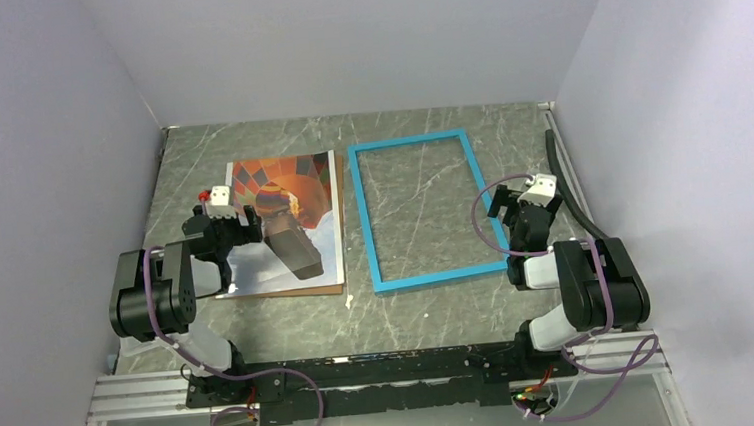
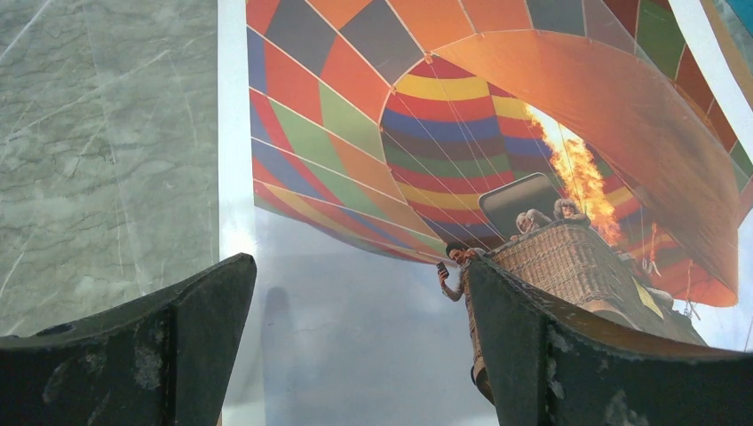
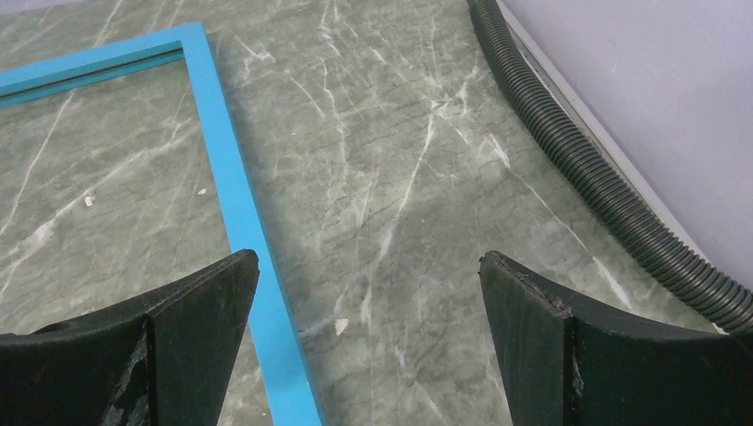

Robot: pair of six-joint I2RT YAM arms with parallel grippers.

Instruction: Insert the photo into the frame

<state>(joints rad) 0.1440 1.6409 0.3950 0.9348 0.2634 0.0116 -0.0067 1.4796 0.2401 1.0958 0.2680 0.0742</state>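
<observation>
The frame point(image 1: 410, 140) lies flat beside the photo with its blue side up, so next my left gripper rises and moves outward while my right gripper lifts the frame's rim point(image 1: 363, 210) nearest the photo.
The photo point(image 1: 288, 214), a hot air balloon print, lies face up at the left middle of the table. My left gripper point(image 1: 236, 221) hovers open and empty over its left edge. In the left wrist view the photo point(image 2: 462, 133) fills the space beyond my open left gripper point(image 2: 360, 284). The frame point(image 1: 361, 214), an empty blue rim with bare table inside, lies flat just right of the photo. My right gripper point(image 1: 518, 208) is open and empty beside the frame's right rim. In the right wrist view the rim point(image 3: 233, 186) runs under the left finger of my right gripper point(image 3: 368, 275).
A brown backing panel point(image 1: 298, 292) lies under the photo, with its near and right edges showing. A black ribbed hose point(image 1: 567, 185) runs along the right wall and also shows in the right wrist view point(image 3: 586, 169). A small white scrap point(image 1: 349, 300) lies near the frame's near left corner.
</observation>
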